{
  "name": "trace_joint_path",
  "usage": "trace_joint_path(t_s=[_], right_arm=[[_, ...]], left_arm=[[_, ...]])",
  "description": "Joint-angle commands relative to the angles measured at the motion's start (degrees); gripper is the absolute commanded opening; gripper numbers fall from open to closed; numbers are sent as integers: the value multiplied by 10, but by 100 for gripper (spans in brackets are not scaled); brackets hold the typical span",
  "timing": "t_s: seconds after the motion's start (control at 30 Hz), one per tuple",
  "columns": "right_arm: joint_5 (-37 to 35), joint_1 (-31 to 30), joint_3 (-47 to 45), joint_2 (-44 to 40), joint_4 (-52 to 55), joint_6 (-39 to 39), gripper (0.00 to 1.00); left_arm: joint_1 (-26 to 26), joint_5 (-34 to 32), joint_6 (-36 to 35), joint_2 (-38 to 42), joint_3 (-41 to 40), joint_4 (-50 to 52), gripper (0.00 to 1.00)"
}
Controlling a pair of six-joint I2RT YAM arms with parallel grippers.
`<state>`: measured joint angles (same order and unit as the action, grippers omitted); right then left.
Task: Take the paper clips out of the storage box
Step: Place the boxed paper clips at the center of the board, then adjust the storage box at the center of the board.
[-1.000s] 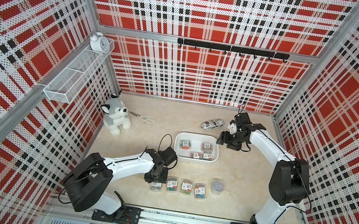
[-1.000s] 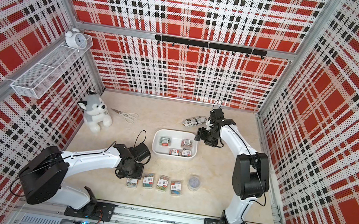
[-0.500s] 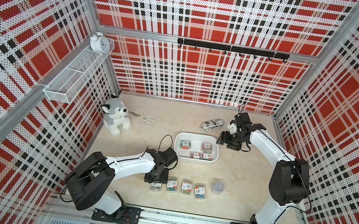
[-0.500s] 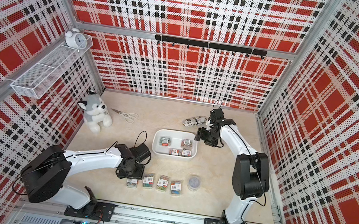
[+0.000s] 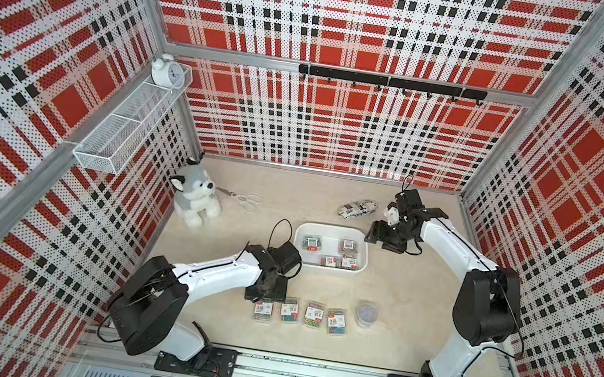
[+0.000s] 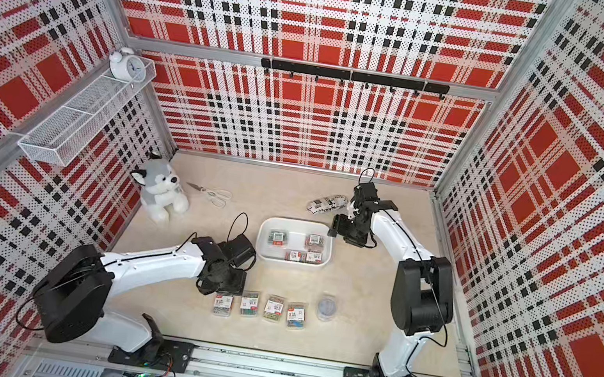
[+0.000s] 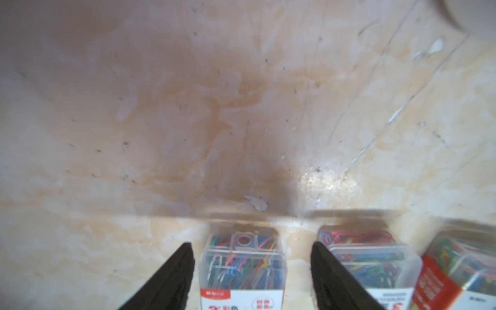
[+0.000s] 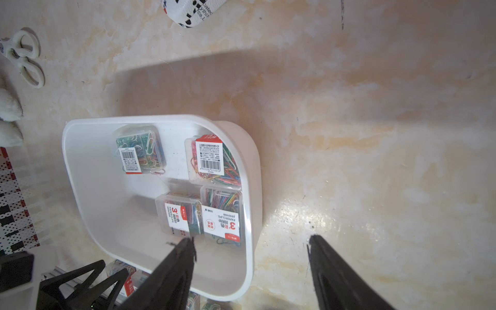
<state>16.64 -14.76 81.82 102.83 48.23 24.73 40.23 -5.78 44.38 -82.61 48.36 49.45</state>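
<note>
Most paper clip cases [image 5: 347, 262] cluster at the box's end farthest from my left gripper, so next my right gripper grabs that end's rim [image 5: 367, 260] and pushes the box nearer.
The white storage box [image 5: 333, 227] [image 6: 297, 221] sits mid-table and holds several clear cases of paper clips [image 8: 206, 158]. In front of it, several more cases [image 5: 289, 310] [image 6: 249, 303] lie in a row beside a round tub [image 5: 366, 314]. My left gripper [image 7: 251, 243] [image 5: 265, 294] is open and straddles the leftmost case [image 7: 243, 268] on the table, with a gap on each side. My right gripper [image 8: 251, 238] [image 5: 383, 237] hovers open and empty above the right end of the box [image 8: 102, 188].
A plush husky [image 5: 194, 195], scissors [image 5: 247, 200] and a black-and-white pouch [image 5: 358, 208] lie behind the box. A wire basket [image 5: 129, 129] with an alarm clock [image 5: 165, 71] hangs on the left wall. The neighbouring case [image 7: 370, 257] lies close to my left gripper's right finger.
My left gripper's jaws have spread apart around the leftmost case, which stays on the table. The right arm has not moved.
</note>
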Motion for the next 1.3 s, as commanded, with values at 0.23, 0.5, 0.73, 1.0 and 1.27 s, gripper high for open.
trace_joint_path(t_s=[0.23,0.5,0.73,1.0,1.27], right_arm=[[19,4,4,-9,-9,-4,72],[79,4,2,18,12,-27,71],[99,1,-4,41,29,-42,70],[109,-23,-3,74,60,-59,59],[99,-24,13,88,90,-61,25]], left_arm=[[-49,-163,-116,-4,323,90,67],[-1,-118,-404,-110,471,-61,63],[34,2,-593,-156,453,-143,64],[12,133,-654,-279,546,-14,61],[8,139,-660,-304,526,-8,61]])
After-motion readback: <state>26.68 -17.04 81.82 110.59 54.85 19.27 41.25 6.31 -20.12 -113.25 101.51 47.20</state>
